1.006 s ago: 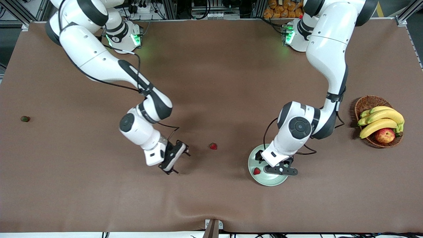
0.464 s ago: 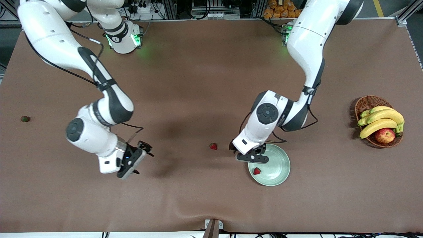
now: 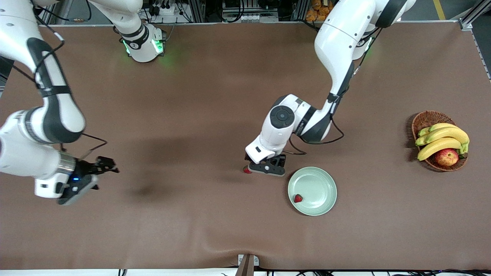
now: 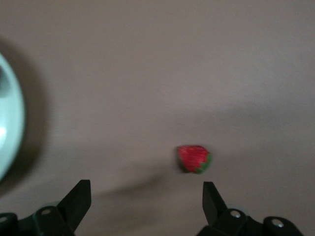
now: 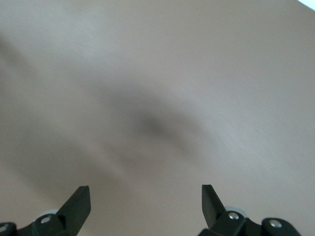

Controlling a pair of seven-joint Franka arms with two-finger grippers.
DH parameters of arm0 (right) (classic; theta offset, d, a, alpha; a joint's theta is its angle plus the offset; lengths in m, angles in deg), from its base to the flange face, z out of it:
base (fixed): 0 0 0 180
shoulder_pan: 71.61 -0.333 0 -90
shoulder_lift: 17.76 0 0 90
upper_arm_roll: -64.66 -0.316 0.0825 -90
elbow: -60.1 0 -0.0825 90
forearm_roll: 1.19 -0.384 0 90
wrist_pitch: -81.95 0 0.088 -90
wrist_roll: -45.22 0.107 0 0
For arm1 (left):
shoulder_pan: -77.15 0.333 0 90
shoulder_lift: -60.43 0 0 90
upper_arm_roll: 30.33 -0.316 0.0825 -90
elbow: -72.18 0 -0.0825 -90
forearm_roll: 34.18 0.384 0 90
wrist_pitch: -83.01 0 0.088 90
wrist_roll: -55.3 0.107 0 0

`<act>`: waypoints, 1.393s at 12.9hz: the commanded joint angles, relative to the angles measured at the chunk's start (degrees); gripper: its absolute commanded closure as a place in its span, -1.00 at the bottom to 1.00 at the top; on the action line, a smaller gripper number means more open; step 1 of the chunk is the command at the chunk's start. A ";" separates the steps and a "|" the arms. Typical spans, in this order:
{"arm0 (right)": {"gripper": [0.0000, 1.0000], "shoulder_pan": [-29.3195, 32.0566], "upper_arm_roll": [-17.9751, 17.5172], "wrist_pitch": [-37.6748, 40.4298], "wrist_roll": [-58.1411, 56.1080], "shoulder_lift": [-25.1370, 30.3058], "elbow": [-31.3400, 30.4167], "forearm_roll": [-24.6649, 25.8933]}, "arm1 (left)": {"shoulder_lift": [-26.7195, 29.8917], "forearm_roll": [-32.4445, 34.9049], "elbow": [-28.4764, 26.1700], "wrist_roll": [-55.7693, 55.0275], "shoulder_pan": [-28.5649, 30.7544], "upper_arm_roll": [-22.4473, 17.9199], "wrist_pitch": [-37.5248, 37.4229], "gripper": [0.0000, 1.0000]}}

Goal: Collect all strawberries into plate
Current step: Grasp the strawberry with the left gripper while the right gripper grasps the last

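I see a round, tapering body (image 4: pixel 191 158) on the strawberry (image 3: pixel 247 170), so the strawberry will roll over toward the plate's rim when I drop it in.
One strawberry (image 3: pixel 298 198) lies in the mint-green plate (image 3: pixel 320 184). A second strawberry (image 3: pixel 246 170) lies on the brown table beside the plate, toward the right arm's end. My left gripper (image 3: pixel 265 169) is open and empty, low over the table between that strawberry and the plate. In the left wrist view the strawberry (image 4: pixel 194 159) lies just ahead of the open gripper (image 4: pixel 146 194), nearer one finger, and the plate's rim (image 4: pixel 10 132) shows at the edge. My right gripper (image 3: pixel 98 174) is open and empty over bare table (image 5: pixel 147 123). The darker strawberry is hidden under the right arm.
A brown wicker basket (image 3: pixel 422 122) with bananas (image 3: pixel 441 140) and an apple (image 3: pixel 446 156) stands at the left arm's end of the table. The right arm's forearm (image 3: pixel 50 115) hangs over its own end of the table.
My left gripper moved from over the plate to beside the loose strawberry. My right arm swung toward its own end of the table and now covers the darker strawberry.
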 commanded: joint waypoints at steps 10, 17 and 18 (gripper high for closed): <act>-1.00 30.65 -0.50 9.49 -8.08 0.56 -2.56 18.10 | -4.87 2.51 0.34 1.69 -3.33 -0.76 10.36 -0.41; -1.00 37.52 -0.41 0.30 -27.32 -5.42 -5.89 20.83 | -7.43 2.51 0.60 2.39 -3.07 -1.20 18.47 -0.18; -1.00 37.96 -0.06 -3.30 -30.74 -6.29 -5.90 21.70 | -7.51 2.51 0.60 2.39 -3.16 -1.20 18.64 -0.15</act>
